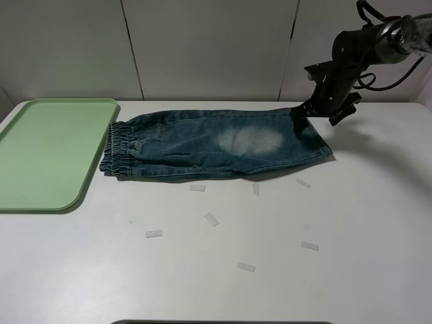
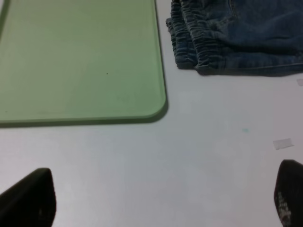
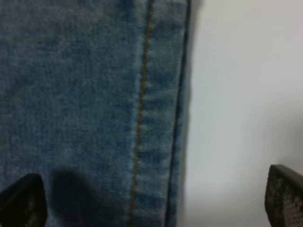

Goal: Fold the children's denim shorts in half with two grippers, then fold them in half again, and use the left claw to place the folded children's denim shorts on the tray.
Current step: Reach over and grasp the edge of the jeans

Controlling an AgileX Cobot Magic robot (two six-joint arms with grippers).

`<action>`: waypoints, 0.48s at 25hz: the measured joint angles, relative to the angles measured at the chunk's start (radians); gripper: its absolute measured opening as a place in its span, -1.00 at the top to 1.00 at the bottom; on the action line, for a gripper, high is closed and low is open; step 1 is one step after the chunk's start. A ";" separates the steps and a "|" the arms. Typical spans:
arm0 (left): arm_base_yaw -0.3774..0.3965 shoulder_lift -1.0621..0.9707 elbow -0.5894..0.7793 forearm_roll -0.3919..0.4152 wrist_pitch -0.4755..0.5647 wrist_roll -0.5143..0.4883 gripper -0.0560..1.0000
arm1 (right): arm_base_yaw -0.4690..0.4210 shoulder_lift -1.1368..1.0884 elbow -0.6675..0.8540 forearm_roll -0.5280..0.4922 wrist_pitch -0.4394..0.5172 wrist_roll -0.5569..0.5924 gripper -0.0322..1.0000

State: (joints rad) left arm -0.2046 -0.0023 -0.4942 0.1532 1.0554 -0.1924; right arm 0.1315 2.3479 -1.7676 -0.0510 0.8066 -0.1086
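Note:
My gripper will pull the denim trousers (image 1: pixel 216 144) by the hem, and they will slide along as a whole, because the gathered waist (image 1: pixel 117 148) lies free beside the tray.
The children's denim trousers (image 1: pixel 216 145) lie flat on the white table, doubled over lengthwise, with the gathered waist (image 1: pixel 116 150) toward the tray and a pale faded patch in the middle. The pale green tray (image 1: pixel 47 152) sits at the left, touching nothing. My right gripper (image 1: pixel 299 116) hangs low at the far right hem end, open; in the right wrist view the right gripper (image 3: pixel 154 201) straddles the stitched hem edge of the trousers (image 3: pixel 94 94). The left arm is outside the high view. In the left wrist view my left claw (image 2: pixel 158 203) is open over bare table, short of the tray (image 2: pixel 80 56) and the waist (image 2: pixel 194 42).
Several small pale tape strips (image 1: pixel 212 219) are scattered on the table in front of the trousers; one strip (image 2: pixel 283 144) shows near the left claw. A pale panelled wall stands behind the table.

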 joint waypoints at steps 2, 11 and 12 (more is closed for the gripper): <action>0.000 0.000 0.000 0.000 0.000 0.000 -0.83 | 0.000 0.013 -0.001 0.020 0.002 -0.021 -0.41; 0.000 0.000 0.000 0.001 0.000 0.000 -0.83 | 0.000 0.043 -0.016 0.051 0.010 -0.064 -0.41; 0.000 0.000 0.000 0.001 0.000 0.000 -0.83 | 0.000 0.043 -0.016 0.051 0.010 -0.067 -0.41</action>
State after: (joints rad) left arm -0.2046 -0.0023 -0.4942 0.1542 1.0554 -0.1924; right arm 0.1315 2.3906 -1.7836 0.0000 0.8164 -0.1752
